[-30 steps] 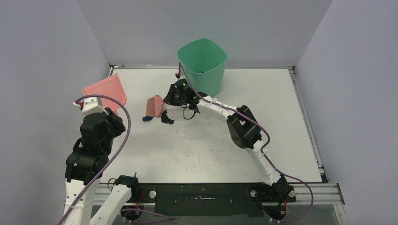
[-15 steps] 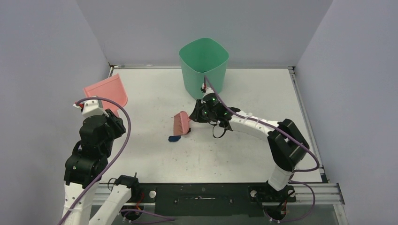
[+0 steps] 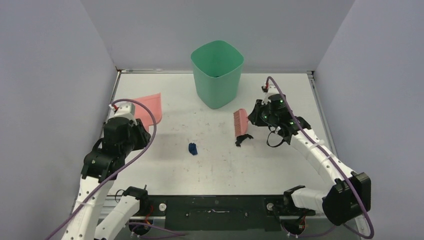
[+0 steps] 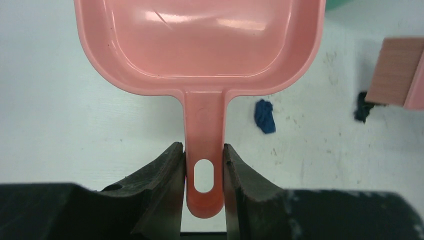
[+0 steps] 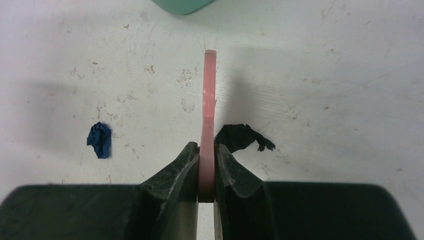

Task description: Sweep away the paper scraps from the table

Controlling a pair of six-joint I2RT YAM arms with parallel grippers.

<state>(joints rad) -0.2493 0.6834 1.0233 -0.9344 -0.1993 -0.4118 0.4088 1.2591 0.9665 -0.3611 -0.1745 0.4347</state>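
My left gripper needs to bring the dustpan (image 3: 152, 106) to the front edge (image 3: 192, 172) while my right gripper sweeps the black scrap there, because the dustpan is far away from both scraps.
Two paper scraps lie on the white table (image 3: 210, 165): a dark blue scrap (image 3: 192, 148) (image 4: 264, 116) (image 5: 99, 140) near the middle, and a black scrap (image 3: 243, 138) (image 5: 242, 137) (image 4: 363, 106) just below the brush head. My right gripper (image 3: 256, 117) (image 5: 206, 157) is shut on the pink hand brush (image 3: 240, 122) (image 5: 207, 115), seen edge-on in its wrist view. At the left, my left gripper (image 3: 134, 120) (image 4: 203, 165) is shut on the handle of the pink dustpan (image 3: 150, 107) (image 4: 200, 40), whose pan is empty.
A green bin (image 3: 217, 73) stands at the back of the table, between the two arms. Pale grey walls close in the left, back and right sides. A metal rail (image 3: 215, 205) runs along the front edge.
My right arm has swung the brush from left of centre to the right side, dragging the black scrap along and leaving the blue one mid-table. The dustpan has moved right, toward the middle.
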